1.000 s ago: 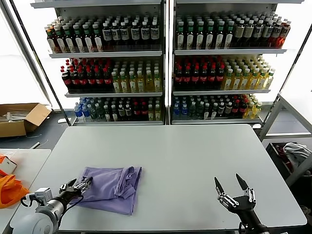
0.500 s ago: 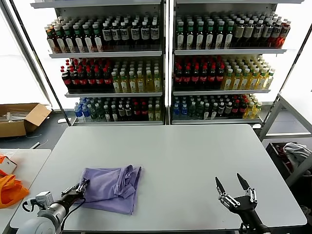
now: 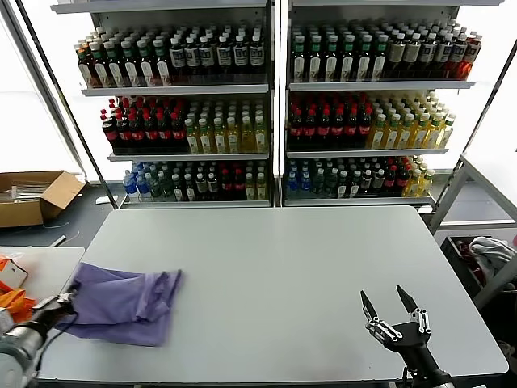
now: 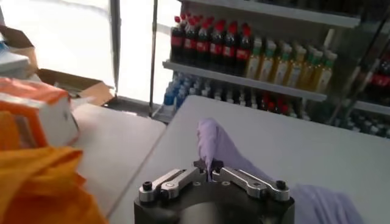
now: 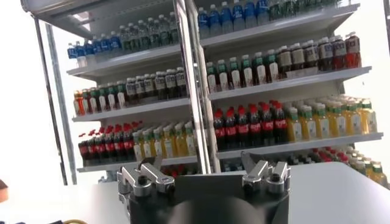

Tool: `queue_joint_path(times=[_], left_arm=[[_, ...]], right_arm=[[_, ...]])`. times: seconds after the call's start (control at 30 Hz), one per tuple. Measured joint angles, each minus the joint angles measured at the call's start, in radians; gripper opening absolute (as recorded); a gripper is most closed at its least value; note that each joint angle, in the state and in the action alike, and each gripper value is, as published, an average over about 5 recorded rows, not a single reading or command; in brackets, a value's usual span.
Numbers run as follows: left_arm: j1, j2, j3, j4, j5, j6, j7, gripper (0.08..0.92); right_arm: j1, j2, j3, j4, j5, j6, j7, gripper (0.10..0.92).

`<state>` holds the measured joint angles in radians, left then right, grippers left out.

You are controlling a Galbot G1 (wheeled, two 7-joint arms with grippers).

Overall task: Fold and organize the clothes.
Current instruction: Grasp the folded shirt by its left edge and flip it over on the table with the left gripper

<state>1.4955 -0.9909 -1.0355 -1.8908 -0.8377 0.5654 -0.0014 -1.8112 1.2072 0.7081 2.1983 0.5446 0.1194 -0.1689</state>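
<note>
The lavender shirt's pinched edge [image 3: 76,301] is out at the table's rim. Next, I should flip the whole folded shirt over, toward the table's middle [image 3: 249,281], with my left gripper.
One of the clothes, a folded lavender T-shirt [image 3: 125,301], lies at the left edge of the grey table [image 3: 283,267], its left end reaching the rim. My left gripper [image 3: 68,301] is at that rim, shut on the shirt's left edge. In the left wrist view the pads of the left gripper [image 4: 210,168] pinch a raised fold of the lavender shirt [image 4: 214,141]. My right gripper [image 3: 396,310] stands open over the table's front right, holding nothing; in the right wrist view the right gripper [image 5: 200,162] faces the shelves.
Shelves of bottles [image 3: 275,105] stand behind the table. A lower side table [image 3: 36,267] sits to the left with an orange cloth [image 3: 12,303] on it. A cardboard box [image 3: 32,196] lies on the floor at the left, and a bin with cloth [image 3: 491,252] at the right.
My left gripper closed on the shirt's left edge and pulled the shirt leftwards to the table's left rim. The right gripper stayed nearly where it was, open.
</note>
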Motion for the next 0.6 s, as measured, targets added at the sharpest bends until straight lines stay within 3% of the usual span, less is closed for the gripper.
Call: queue_joint_path(times=[0.17, 0.3, 0.43, 0.6], left_arm=[[0.001, 0.090, -0.098, -0.008, -0.027, 0.005, 0.010, 0.099], [0.001, 0.122, -0.128, -0.041, -0.029, 0.007, 0.011, 0.099], [0.005, 0.109, -0.105, -0.098, -0.009, 0.007, 0.000, 0.099], [0.008, 0.034, 0.026, -0.183, 0.024, 0.005, -0.067, 0.099]], right_arm=[[0.003, 0.006, -0.005, -0.003, 0.001, 0.004, 0.001, 0.823], [-0.002, 0.015, -0.005, -0.006, 0.002, 0.011, 0.001, 0.823], [-0.007, 0.026, -0.008, -0.010, -0.001, 0.016, 0.003, 0.823], [-0.009, 0.045, -0.017, -0.015, -0.008, 0.017, 0.003, 0.823]])
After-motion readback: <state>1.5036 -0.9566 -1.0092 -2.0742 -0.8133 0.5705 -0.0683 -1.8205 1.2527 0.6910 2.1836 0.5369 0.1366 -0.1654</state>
